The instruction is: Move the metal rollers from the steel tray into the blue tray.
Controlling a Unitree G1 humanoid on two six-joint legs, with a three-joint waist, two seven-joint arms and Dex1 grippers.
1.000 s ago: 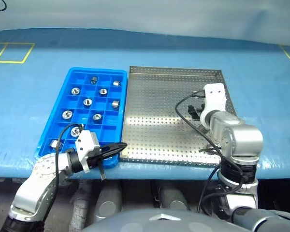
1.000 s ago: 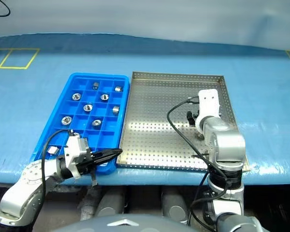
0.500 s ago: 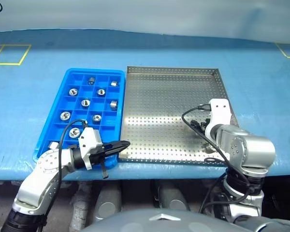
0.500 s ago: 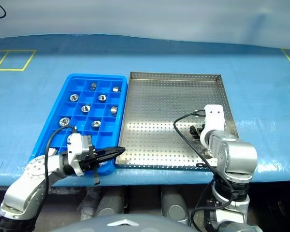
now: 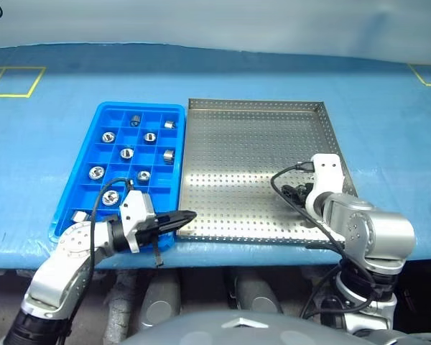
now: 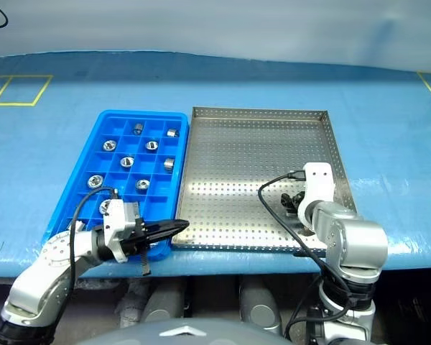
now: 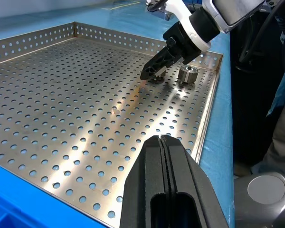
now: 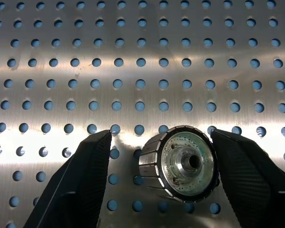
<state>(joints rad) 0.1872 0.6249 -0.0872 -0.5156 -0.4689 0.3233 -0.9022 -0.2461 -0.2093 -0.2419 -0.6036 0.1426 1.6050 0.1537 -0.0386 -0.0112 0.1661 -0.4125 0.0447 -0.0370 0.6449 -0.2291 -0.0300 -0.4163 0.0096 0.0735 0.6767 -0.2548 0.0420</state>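
My gripper will carry this roller [image 8: 179, 163] away, and I will then expect another roller hidden under my right arm, because that arm covers the steel tray's front corner.
The steel tray [image 5: 237, 158] lies at the right and the blue tray [image 5: 140, 105] against its left side. One of the metal rollers [image 8: 180, 164] lies on the steel tray's perforated floor near the front right corner, also seen as a roller [image 7: 186, 73] in the left wrist view. My right gripper [image 8: 161, 134] straddles it, open: one finger is close against it and the other stands a gap away. Several rollers [image 5: 127, 152] sit in the blue tray's compartments. My left gripper [image 5: 187, 215] is shut and empty, hovering at the blue tray's front right corner and pointing right.
Both trays rest on a blue-covered table whose front edge [image 5: 223, 248] runs just below them. Yellow tape squares [image 5: 18, 79] mark the far left. A black cable [image 5: 280, 183] loops from my right wrist over the steel tray.
My right gripper has drawn back toward the steel tray's front right corner and sunk lower. The left gripper has stayed where it was, shut.
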